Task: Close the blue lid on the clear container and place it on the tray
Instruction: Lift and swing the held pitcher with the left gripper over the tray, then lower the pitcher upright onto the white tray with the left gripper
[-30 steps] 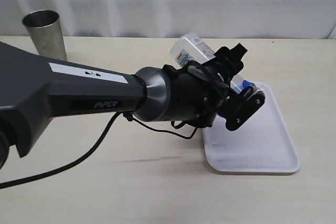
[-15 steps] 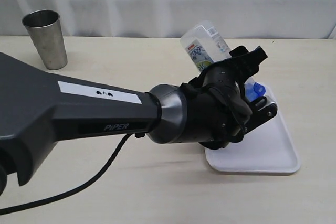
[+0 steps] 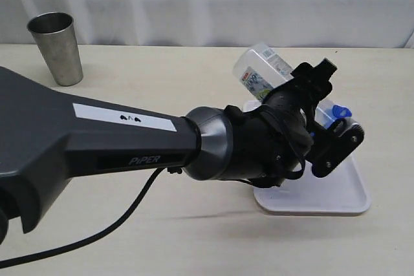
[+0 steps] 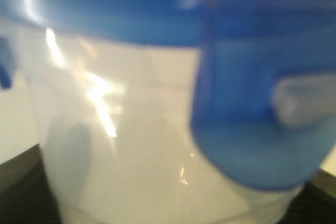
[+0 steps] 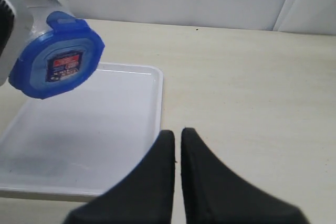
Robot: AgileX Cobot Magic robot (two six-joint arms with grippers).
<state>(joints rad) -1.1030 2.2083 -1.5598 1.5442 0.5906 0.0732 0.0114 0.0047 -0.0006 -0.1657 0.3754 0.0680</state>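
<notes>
Next, I turn the clear container upright with my left gripper before I put it on the tray [image 3: 314, 192], because the container hangs tipped with its blue lid [image 3: 341, 112] lower than its base.
My left gripper [image 3: 325, 114] is shut on the clear container [image 3: 261, 69], which hangs tilted above the white tray [image 3: 343, 193]. The blue lid [image 3: 337, 113] sits on the container's mouth and points toward the right. In the right wrist view the blue lid [image 5: 55, 59] shows its red-and-blue sticker above the tray [image 5: 105, 124]. The left wrist view is filled by the blurred clear container [image 4: 131, 150] and the blue lid [image 4: 252, 103]. My right gripper [image 5: 177, 135] is shut on nothing, high by the tray's side edge. It is out of the exterior view.
A steel cup [image 3: 57, 46] stands at the table's far left. The left arm's grey body [image 3: 97, 140] covers much of the table's left and middle. A white curtain closes the back.
The left gripper has carried the container to the right and turned it, so the lid end now hangs further over the tray. The right gripper has stayed shut.
</notes>
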